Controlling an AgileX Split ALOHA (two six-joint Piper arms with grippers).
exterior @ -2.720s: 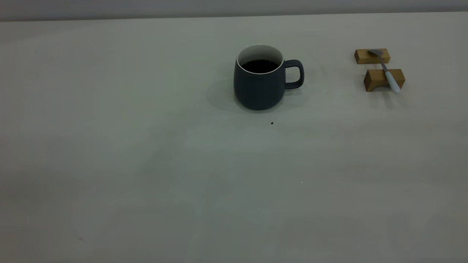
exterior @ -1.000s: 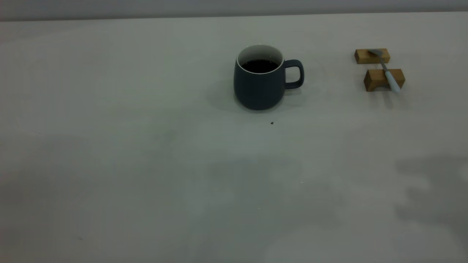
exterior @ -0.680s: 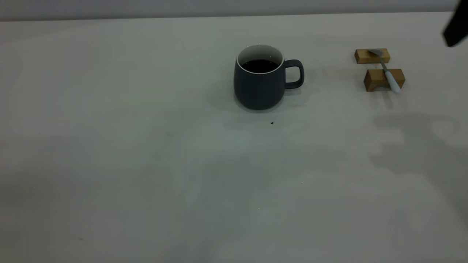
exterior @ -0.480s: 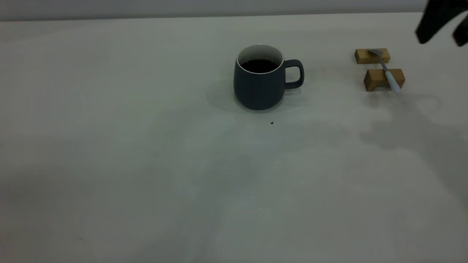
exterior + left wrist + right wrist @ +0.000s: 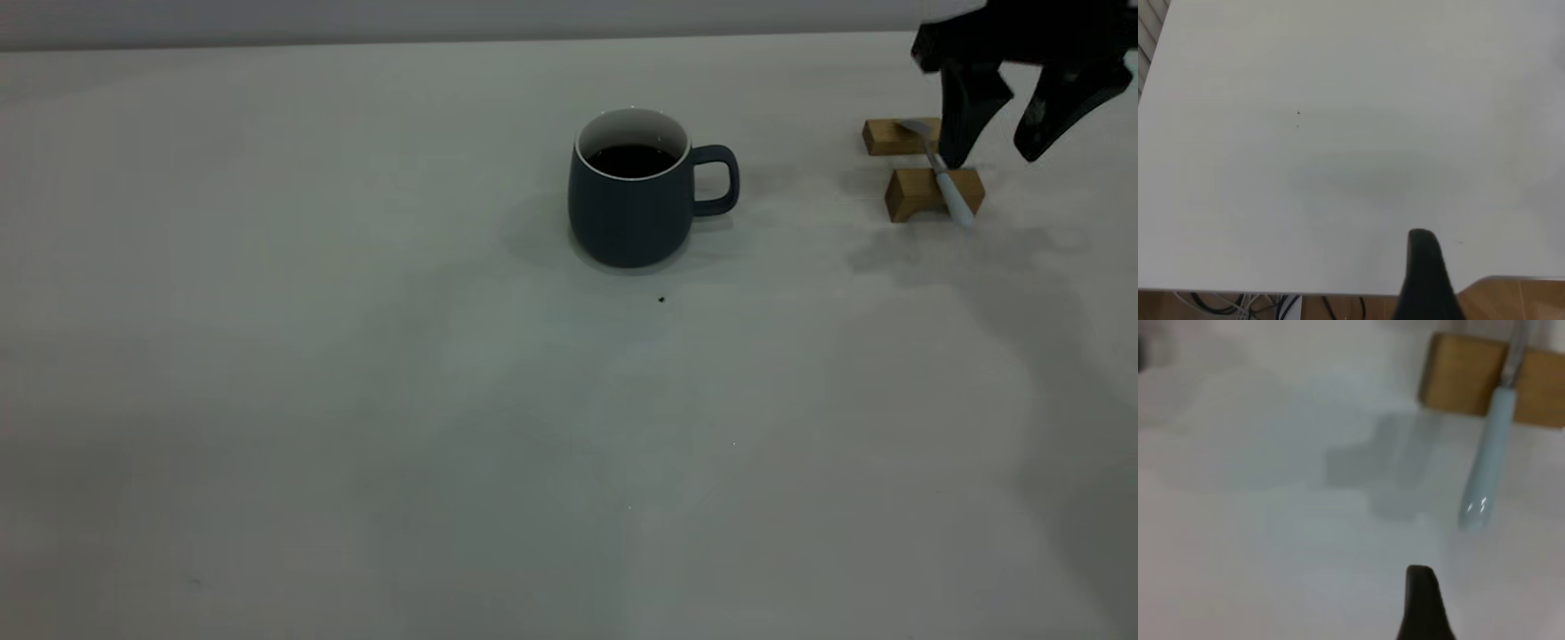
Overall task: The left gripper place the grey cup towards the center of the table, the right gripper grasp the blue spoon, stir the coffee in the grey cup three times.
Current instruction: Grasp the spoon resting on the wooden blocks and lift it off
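Observation:
The grey cup (image 5: 631, 192) is standing free on its base (image 5: 631, 260), so it will move a little but stay upright when I stir with the blue spoon.
The grey cup (image 5: 629, 213) stands upright mid-table, handle toward the right, with dark coffee (image 5: 632, 161) inside. The blue spoon (image 5: 944, 178) lies across two tan wooden blocks at the far right, bowl on the far block (image 5: 889, 137), pale handle (image 5: 1487, 463) overhanging the near block (image 5: 914, 194). My right gripper (image 5: 992, 160) hangs open just over the spoon. One finger (image 5: 963, 124) is by the stem, the other is off to the right, and neither holds anything. Of my left gripper only one finger (image 5: 1423, 267) shows, over bare table (image 5: 1338, 167) near its edge.
A tiny dark speck (image 5: 661, 300) lies on the table (image 5: 356, 400) just in front of the cup. The arm's shadow (image 5: 1022, 293) falls across the right side. The table's back edge runs close behind the blocks.
My right gripper came in from the top right corner and dropped leftward to the spoon, its shadow sliding up the table. Cup, spoon and blocks have not moved.

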